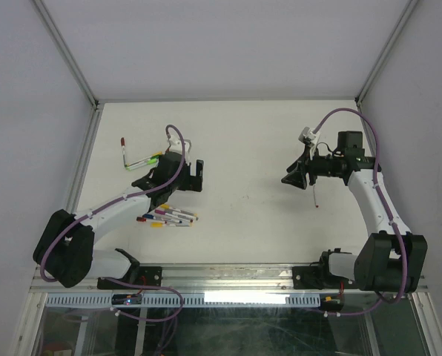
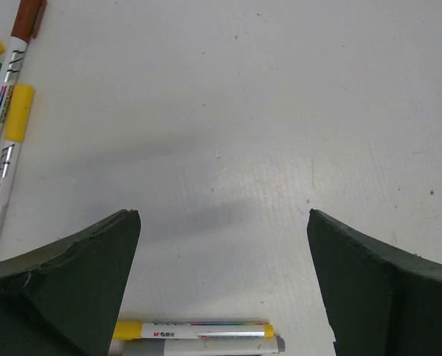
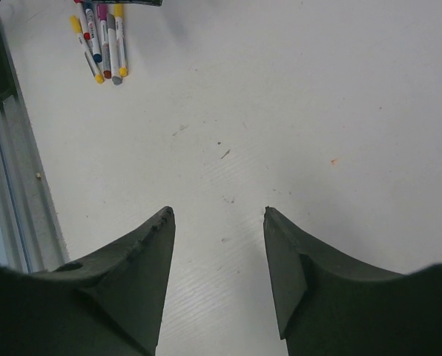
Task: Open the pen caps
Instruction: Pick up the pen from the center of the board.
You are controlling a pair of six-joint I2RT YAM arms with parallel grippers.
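The white body of the pen (image 2: pixel 1 184) below the yellow cap is clear of the maroon-capped pen, so my left gripper should continue toward that body and close around it.
Several pens (image 1: pixel 169 216) with white-grey barrels and coloured pen caps lie in a loose bundle on the white table, just near of my left gripper (image 1: pixel 178 178). In the left wrist view that gripper (image 2: pixel 222 215) is wide open over bare table. A yellow-ended pen (image 2: pixel 191 330) and a grey pen (image 2: pixel 206 346) lie below the jaws. At the left edge are a maroon cap (image 2: pixel 27 18) and a yellow cap (image 2: pixel 18 111). My right gripper (image 1: pixel 294 178) is open with nothing in it (image 3: pixel 217 211). The bundle (image 3: pixel 102 44) shows far off.
More pens (image 1: pixel 136 159) lie at the back left, one with a red end (image 1: pixel 122 140). A thin red-tipped pen (image 1: pixel 316 196) lies just by the right gripper. A metal rail (image 3: pixel 6 185) runs along the near table edge. White walls enclose the table.
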